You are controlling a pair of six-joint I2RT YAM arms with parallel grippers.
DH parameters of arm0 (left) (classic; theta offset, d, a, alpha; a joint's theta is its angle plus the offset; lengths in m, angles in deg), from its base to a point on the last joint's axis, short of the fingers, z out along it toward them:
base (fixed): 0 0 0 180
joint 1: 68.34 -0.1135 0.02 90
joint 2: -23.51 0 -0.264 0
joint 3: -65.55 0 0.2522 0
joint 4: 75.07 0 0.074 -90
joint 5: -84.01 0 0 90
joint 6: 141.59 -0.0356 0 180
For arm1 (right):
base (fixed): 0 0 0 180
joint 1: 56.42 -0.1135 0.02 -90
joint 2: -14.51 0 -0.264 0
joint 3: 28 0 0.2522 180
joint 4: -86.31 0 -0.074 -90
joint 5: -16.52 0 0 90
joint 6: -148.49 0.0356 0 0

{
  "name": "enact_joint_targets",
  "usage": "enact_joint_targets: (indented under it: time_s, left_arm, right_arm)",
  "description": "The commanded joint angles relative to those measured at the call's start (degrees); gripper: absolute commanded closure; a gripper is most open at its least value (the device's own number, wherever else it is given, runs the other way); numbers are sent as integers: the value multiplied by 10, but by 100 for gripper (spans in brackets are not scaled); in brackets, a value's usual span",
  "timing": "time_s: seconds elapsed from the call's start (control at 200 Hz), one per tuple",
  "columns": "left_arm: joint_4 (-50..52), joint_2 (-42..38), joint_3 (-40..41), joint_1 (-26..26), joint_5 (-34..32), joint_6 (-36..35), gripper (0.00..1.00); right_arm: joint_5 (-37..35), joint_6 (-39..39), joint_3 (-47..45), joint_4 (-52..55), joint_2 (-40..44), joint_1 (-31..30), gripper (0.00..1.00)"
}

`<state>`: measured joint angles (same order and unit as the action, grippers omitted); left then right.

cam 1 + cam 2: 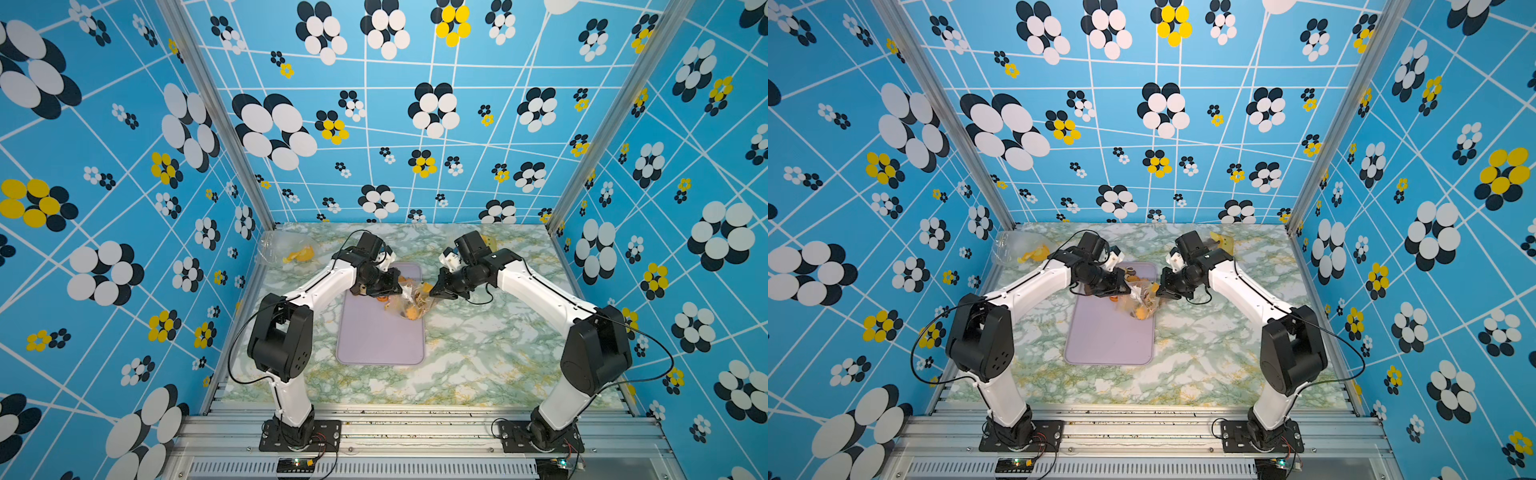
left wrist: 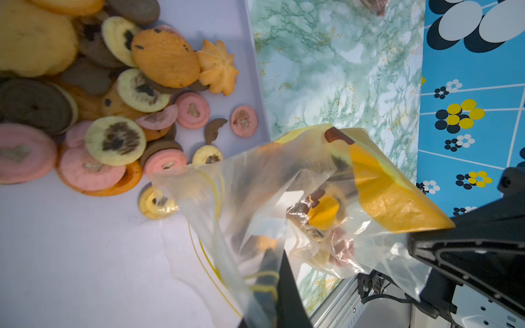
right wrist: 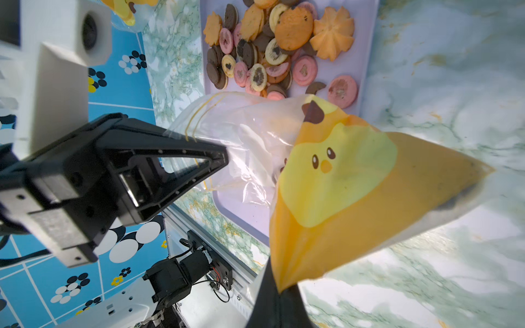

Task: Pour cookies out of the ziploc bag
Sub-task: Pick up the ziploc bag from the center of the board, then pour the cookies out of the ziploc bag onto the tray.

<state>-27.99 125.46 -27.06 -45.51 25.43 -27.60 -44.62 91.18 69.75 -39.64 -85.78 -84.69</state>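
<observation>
The ziploc bag's printed corner hangs beyond the tray's edge, and the bag has cookies inside. Next, my right gripper brings the corner back over the tray to pour.
The ziploc bag, clear with a yellow and orange chick print, hangs stretched between both grippers over the lilac tray. My left gripper is shut on the bag's zip edge. My right gripper is shut on the bag's printed corner. Cookies, brown, orange, yellow and pink, lie in a heap on the tray's far end. A few pieces show through the plastic inside the bag.
A second clear bag with yellow print lies at the table's back left corner. A yellow piece lies behind the right arm at the back. The tray's near half is bare. An aluminium rail runs along the table's front.
</observation>
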Motion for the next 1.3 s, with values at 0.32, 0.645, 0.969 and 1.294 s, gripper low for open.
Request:
enact_joint_targets:
  time_s: [0.32,0.645,0.969,1.294]
  left_arm:
    - [-13,-52,79,-85,-23,17,100]
    - [-20,-36,98,-137,-20,13,100]
    - [-19,-15,101,-152,-14,18,100]
    - [-12,-6,99,-151,-4,18,100]
  right_arm:
    - [1,30,180,26,-101,-63,100]
    - [-3,38,249,43,-157,-93,100]
    - [-32,22,288,85,-164,-103,100]
    - [-118,-60,361,236,-188,-106,100]
